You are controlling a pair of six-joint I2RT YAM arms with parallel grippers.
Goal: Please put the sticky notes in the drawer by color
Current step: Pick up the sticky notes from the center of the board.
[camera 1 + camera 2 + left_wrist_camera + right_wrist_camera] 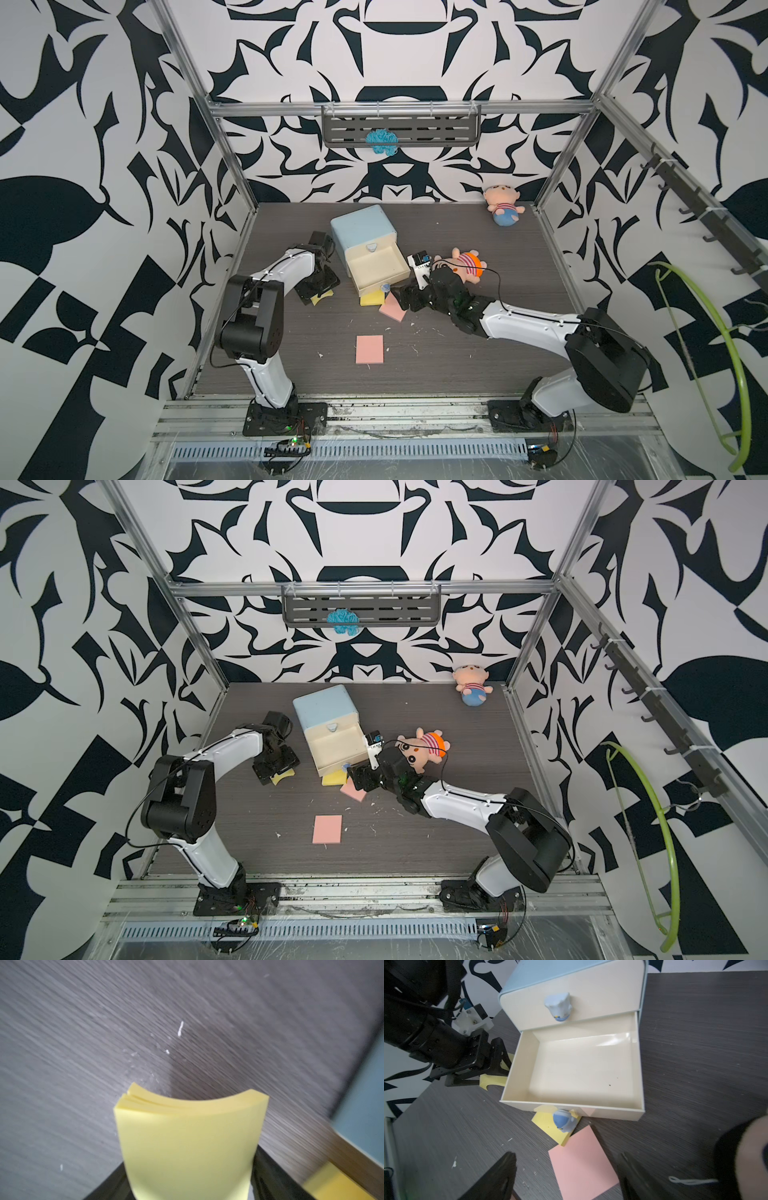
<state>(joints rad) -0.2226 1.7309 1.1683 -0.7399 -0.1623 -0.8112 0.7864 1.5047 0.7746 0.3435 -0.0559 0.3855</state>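
I should use my right gripper to pinch the yellow pad across its flat sides and lower it into the drawer, because my left gripper bends the pad by its side edges.
The light-blue drawer chest stands at mid-table, its lower drawer pulled out and empty. To its left, my left gripper is shut on a yellow sticky notes pad, which bows into an arc between the jaws just above the table. A second yellow pad lies partly under the open drawer's front. A pink pad lies against it on the table, and my right gripper hovers open above it, a finger on either side. Another pink pad lies alone nearer the front.
A plush doll lies right of the drawer, just behind my right arm. Another doll sits in the back right corner. A blue tuft hangs from the wall shelf. White crumbs dot the table.
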